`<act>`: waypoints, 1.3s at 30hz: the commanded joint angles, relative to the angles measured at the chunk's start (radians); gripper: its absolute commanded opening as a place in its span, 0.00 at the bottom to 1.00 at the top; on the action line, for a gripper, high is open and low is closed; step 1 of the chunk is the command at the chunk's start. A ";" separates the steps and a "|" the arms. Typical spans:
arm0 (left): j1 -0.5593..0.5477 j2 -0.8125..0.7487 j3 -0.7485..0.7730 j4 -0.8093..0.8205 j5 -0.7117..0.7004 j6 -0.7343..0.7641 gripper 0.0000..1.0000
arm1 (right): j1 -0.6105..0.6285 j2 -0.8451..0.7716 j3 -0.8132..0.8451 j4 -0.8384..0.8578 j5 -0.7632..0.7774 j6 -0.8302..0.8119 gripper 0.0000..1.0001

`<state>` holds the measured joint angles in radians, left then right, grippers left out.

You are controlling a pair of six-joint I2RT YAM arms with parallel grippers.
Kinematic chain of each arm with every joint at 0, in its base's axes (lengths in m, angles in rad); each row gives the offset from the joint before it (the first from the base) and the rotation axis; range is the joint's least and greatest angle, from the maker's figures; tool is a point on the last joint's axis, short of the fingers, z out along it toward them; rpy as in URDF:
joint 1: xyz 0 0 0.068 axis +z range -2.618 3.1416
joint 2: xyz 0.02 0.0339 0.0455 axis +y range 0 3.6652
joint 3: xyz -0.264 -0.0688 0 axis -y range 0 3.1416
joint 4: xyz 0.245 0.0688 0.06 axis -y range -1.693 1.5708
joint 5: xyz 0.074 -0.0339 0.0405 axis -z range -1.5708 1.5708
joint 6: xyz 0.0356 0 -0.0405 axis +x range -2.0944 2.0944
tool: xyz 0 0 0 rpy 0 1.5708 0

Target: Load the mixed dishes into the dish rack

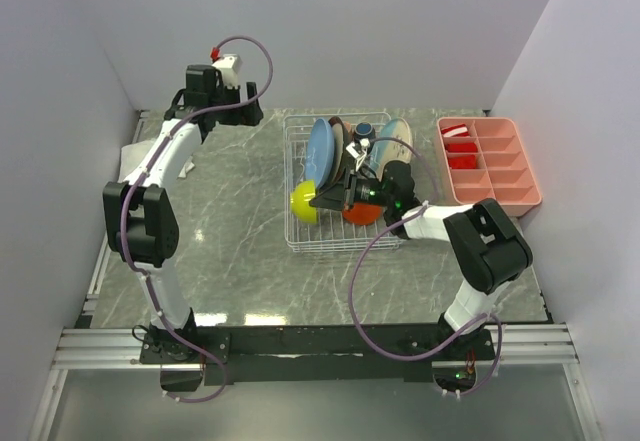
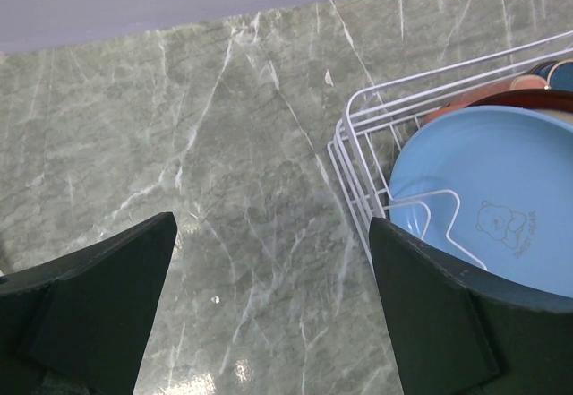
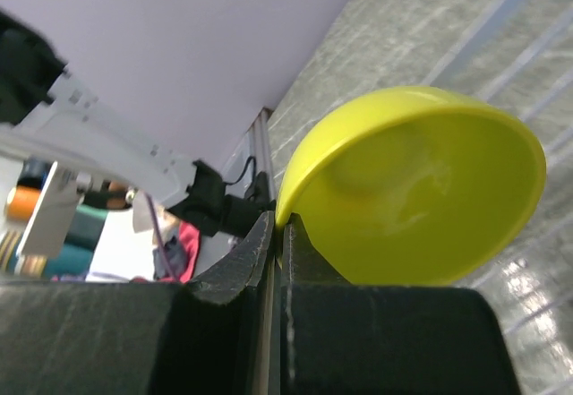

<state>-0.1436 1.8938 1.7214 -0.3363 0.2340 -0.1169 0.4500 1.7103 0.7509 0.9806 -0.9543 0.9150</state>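
Observation:
The yellow-green bowl [image 1: 304, 202] is over the rack's free front corner [image 1: 314, 232] next to the orange bowl. My right gripper should now lower the yellow-green bowl and let go of it on the rack's wires.
The white wire dish rack [image 1: 344, 248] stands mid-table. In it are light blue plates [image 1: 320, 148], a dark maroon-rimmed plate [image 1: 345, 161], a dark blue mug [image 1: 366, 132] and an orange bowl [image 1: 361, 214]. My right gripper [image 1: 322, 201] is shut on the rim of the yellow-green bowl [image 1: 304, 202], held tilted at the rack's front left corner. The right wrist view shows that bowl [image 3: 421, 189] pinched in the right gripper [image 3: 279, 220]. My left gripper [image 2: 273, 225] hangs open and empty over the table, left of the rack [image 2: 358, 135] and a blue plate [image 2: 488, 207].
A pink compartment tray [image 1: 490, 161] with red items sits at the right, close to the rack. A white folded cloth [image 1: 134, 161] lies at the far left edge under the left arm. Walls close in on three sides.

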 commanded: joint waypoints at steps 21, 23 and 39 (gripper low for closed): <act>-0.004 0.031 -0.049 0.092 0.021 -0.017 0.96 | 0.035 0.075 0.002 -0.209 0.120 -0.050 0.00; -0.004 0.028 -0.060 0.101 0.024 -0.020 0.95 | 0.033 0.075 0.034 -0.366 0.140 -0.115 0.00; -0.010 0.042 -0.072 0.129 0.042 -0.033 0.95 | -0.020 0.005 0.031 -0.678 0.178 -0.263 0.25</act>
<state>-0.1467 1.9366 1.6371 -0.2455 0.2497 -0.1436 0.4572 1.7386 0.8085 0.5831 -0.8547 0.7612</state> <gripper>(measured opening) 0.955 0.233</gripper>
